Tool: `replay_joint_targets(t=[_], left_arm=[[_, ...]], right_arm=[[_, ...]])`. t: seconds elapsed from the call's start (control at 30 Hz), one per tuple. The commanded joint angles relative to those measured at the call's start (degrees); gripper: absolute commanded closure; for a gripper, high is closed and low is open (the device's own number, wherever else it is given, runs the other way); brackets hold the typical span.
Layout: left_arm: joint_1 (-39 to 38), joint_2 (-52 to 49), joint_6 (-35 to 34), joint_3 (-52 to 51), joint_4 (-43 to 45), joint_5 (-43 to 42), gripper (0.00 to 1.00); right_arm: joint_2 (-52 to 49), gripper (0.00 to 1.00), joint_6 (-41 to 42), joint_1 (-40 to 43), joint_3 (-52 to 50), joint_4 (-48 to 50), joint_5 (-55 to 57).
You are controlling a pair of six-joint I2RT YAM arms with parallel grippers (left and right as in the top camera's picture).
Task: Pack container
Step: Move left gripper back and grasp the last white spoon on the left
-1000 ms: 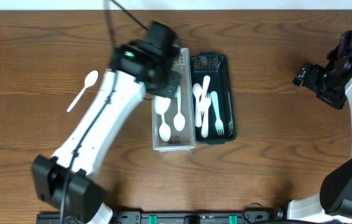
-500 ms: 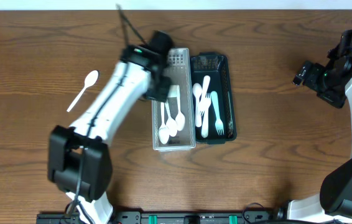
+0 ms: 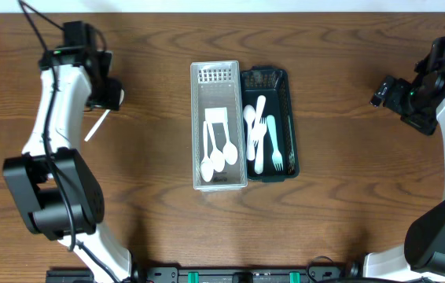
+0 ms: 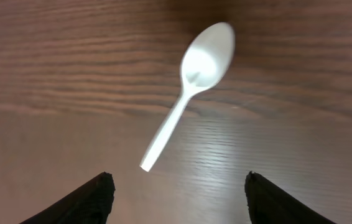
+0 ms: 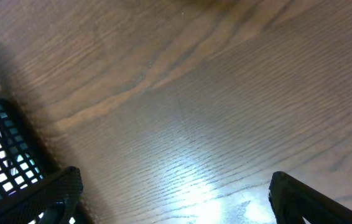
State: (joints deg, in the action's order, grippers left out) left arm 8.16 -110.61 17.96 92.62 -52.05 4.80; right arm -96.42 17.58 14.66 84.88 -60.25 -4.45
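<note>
The loose white spoon is lying free, and its handle points between my open fingers. My left gripper should keep going down toward the neck until it closes there.
A loose white spoon lies on the wooden table, bowl away from me. My left gripper hovers open above its handle end, holding nothing. In the overhead view the left gripper covers the spoon's bowl and only the handle shows. The clear container in the middle holds three white spoons. Beside it on the right, the dark green container holds white forks and spoons. My right gripper stands open and empty at the far right, above bare table.
A corner of the dark mesh container shows at the left of the right wrist view. The left arm's white links run down the table's left side. The table's back edge lies well behind the left gripper.
My left arm has swung from above the clear container to the far left, over the loose spoon. Its jaws opened, and a third spoon now lies in the clear container. The right arm is still.
</note>
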Motion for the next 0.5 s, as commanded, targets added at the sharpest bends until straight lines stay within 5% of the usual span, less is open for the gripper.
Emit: replay_joint_targets(t=[0.0, 0.2, 0.47], left_arm=[[2.1, -3.4, 13.9, 1.0, 1.5, -6.4, 0.30], [2.5, -8.6, 26.1, 1.0, 3.5, -6.5, 0.34], [3.1, -14.2, 26.3, 1.0, 6.5, -6.6, 0.34]], right_arm=[[-0.1, 0.01, 0.4, -0.4, -0.3, 0.5, 0.2], [-0.1, 0.01, 0.4, -0.4, -0.3, 0.6, 0.2], [-0.1, 0.01, 0.4, -0.4, -0.3, -0.3, 0.2]])
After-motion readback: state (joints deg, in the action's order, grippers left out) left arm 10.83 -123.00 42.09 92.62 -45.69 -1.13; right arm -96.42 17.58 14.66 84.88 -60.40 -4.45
